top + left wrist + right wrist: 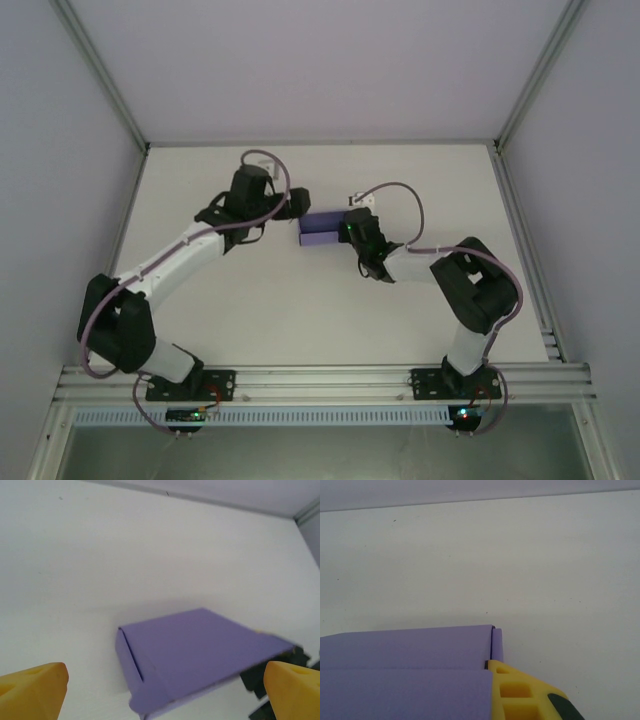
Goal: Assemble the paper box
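Note:
Next, I steady the box with my left gripper while my right gripper opens and clamps the box's end (497, 644), because my right gripper is crowding the lid's front edge (232, 672).
The paper box (322, 228) is a small, flat, lavender-purple box lying on the white table between the two arms. My left gripper (297, 206) hovers at its left end. In the left wrist view its yellow fingertips (35, 687) stand wide apart, with the folded box (200, 650) ahead of them and untouched. My right gripper (351, 229) is at the box's right end. In the right wrist view one yellow finger (520, 695) presses against a purple wall of the box (405, 680), and that card hides the other finger. The right gripper's dark body (257, 680) shows past the box's far corner.
The white tabletop (300, 310) stretches around the box, bounded by aluminium frame rails (320, 380) at the near edge and enclosure walls on the other sides. The right gripper's small white camera mount shows just behind it.

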